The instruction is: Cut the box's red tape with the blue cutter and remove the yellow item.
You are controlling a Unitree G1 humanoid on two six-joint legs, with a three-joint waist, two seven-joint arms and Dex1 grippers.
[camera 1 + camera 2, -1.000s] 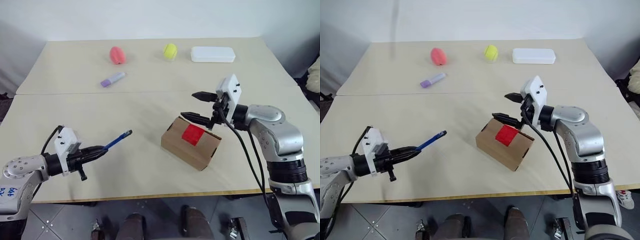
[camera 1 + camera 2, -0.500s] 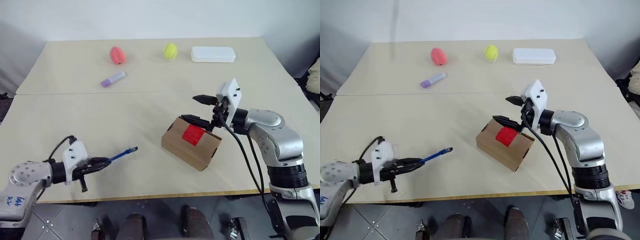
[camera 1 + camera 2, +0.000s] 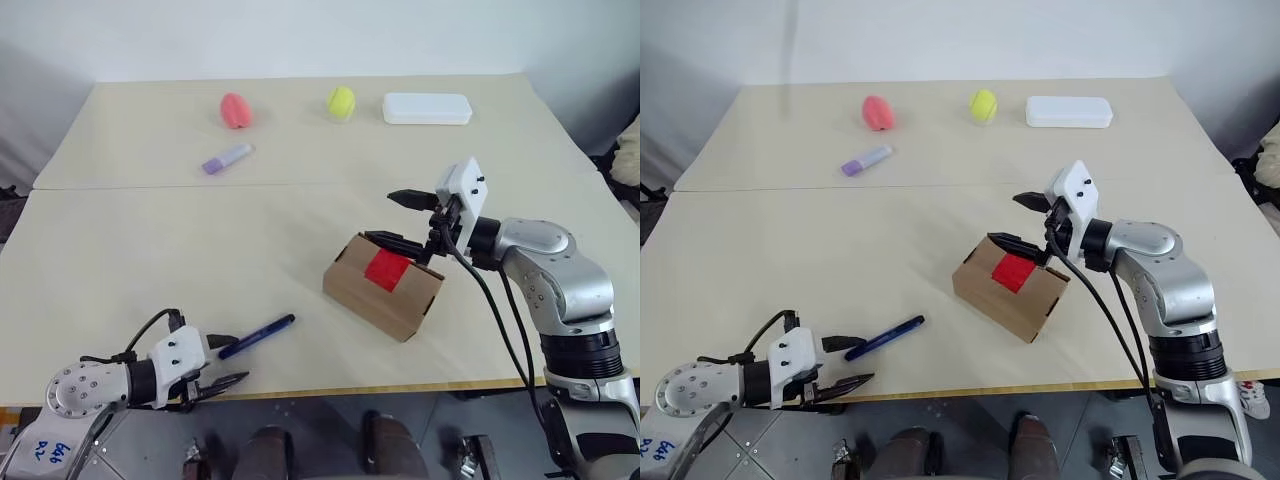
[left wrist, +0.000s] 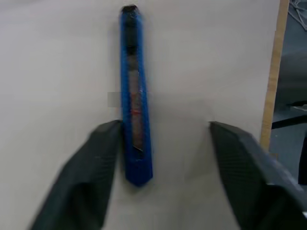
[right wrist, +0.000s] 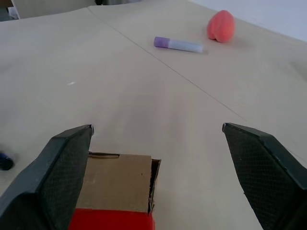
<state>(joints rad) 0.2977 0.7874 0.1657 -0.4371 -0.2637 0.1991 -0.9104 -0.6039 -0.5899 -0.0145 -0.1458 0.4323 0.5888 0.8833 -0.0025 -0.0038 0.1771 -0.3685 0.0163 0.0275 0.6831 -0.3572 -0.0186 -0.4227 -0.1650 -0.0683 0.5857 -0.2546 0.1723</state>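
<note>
My left gripper needs to centre its fingers and reach toward the cutter's middle (image 3: 258,336) before it closes, because the blue cutter's near end (image 3: 226,353) sits shallow and off-centre in it.
The blue cutter (image 3: 257,336) lies flat on the table near the front edge. My left gripper (image 3: 225,360) stands open just left of it, and the cutter's near end (image 4: 136,163) rests beside one finger (image 4: 103,153) without being gripped. The brown box (image 3: 385,292) with the red tape (image 3: 386,269) on top sits right of centre. My right gripper (image 3: 392,218) hovers open at the box's far upper edge, its lower finger just above the cardboard (image 5: 120,182).
At the back of the table lie a pink egg-shaped object (image 3: 235,109), a yellow-green ball (image 3: 340,101), a white case (image 3: 426,108) and a lilac marker (image 3: 226,159). The table's front edge (image 4: 273,72) runs close to my left gripper.
My left gripper sank towards the table's front edge and opened, letting go of the blue cutter, which now lies on the table. The right arm and the box kept still.
</note>
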